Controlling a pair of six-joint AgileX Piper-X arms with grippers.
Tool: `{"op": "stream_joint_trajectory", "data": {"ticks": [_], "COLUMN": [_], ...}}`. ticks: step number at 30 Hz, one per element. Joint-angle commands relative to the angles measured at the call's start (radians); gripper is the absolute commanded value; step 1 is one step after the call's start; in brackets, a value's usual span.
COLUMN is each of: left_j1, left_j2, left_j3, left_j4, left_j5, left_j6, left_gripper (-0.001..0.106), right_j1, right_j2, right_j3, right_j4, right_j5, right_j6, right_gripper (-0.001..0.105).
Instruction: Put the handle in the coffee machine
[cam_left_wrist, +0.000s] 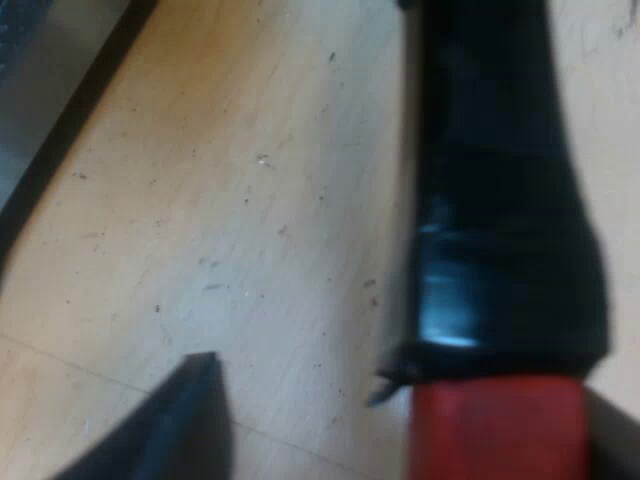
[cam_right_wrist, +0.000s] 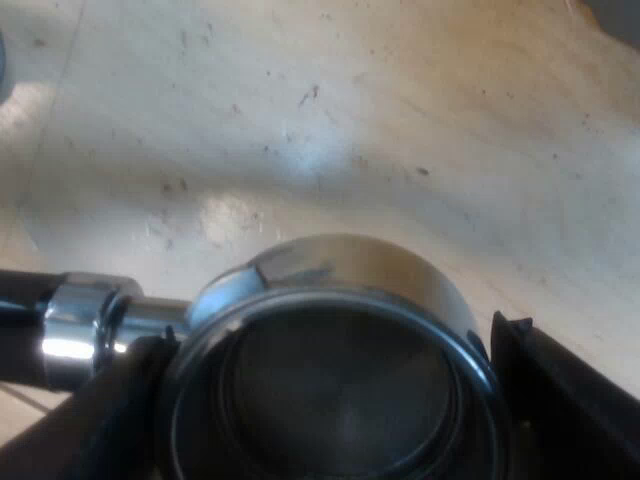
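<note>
I expect the dark handle (cam_left_wrist: 498, 200) to swing around in the coffee machine when I push it, because it is long and straight up to its red end (cam_left_wrist: 500, 430).
The metal holder's round basket (cam_right_wrist: 340, 290) sits between my right gripper's (cam_right_wrist: 330, 345) two black fingers (cam_right_wrist: 560, 390), which press on its rim from both sides, just above the pale wooden table (cam_right_wrist: 350, 120). Its chrome neck (cam_right_wrist: 80, 320) runs out toward the dark handle. In the left wrist view the same handle (cam_left_wrist: 500, 200) is very near, black and ending in red (cam_left_wrist: 495, 430). My left gripper (cam_left_wrist: 400, 400) is open around the red end. One finger (cam_left_wrist: 185, 425) stands well apart from the handle, with bare table between them.
A grey surface with a dark edge (cam_left_wrist: 60, 110) borders the wooden table (cam_left_wrist: 250, 220) beyond the left gripper. The tabletop is scuffed and speckled.
</note>
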Motion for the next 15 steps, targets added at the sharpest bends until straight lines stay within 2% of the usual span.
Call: {"op": "stream_joint_trajectory", "data": {"ticks": [1,6,8,15], "left_j1": [-0.001,-0.001,-0.001,-0.001], "left_j2": [-0.009,-0.009,-0.009,-0.009], "left_j3": [-0.015,-0.015,-0.015,-0.015], "left_j4": [0.004,0.010,0.018,0.024], "left_j5": [0.000,0.000,0.000,0.000], "left_j6": [0.012,0.015,0.015,0.030], "left_gripper": [0.036,0.013,0.000,0.000], "right_j1": [-0.005,-0.005,-0.005,-0.005], "right_j2": [-0.019,-0.019,-0.019,-0.019], "right_j3": [-0.018,-0.018,-0.018,-0.018], "right_j4": [0.015,0.015,0.015,0.015], "right_j5": [-0.008,-0.008,-0.008,-0.008], "right_j6": [-0.019,-0.019,-0.019,-0.019], "right_gripper": [0.000,0.000,0.000,0.000]}}
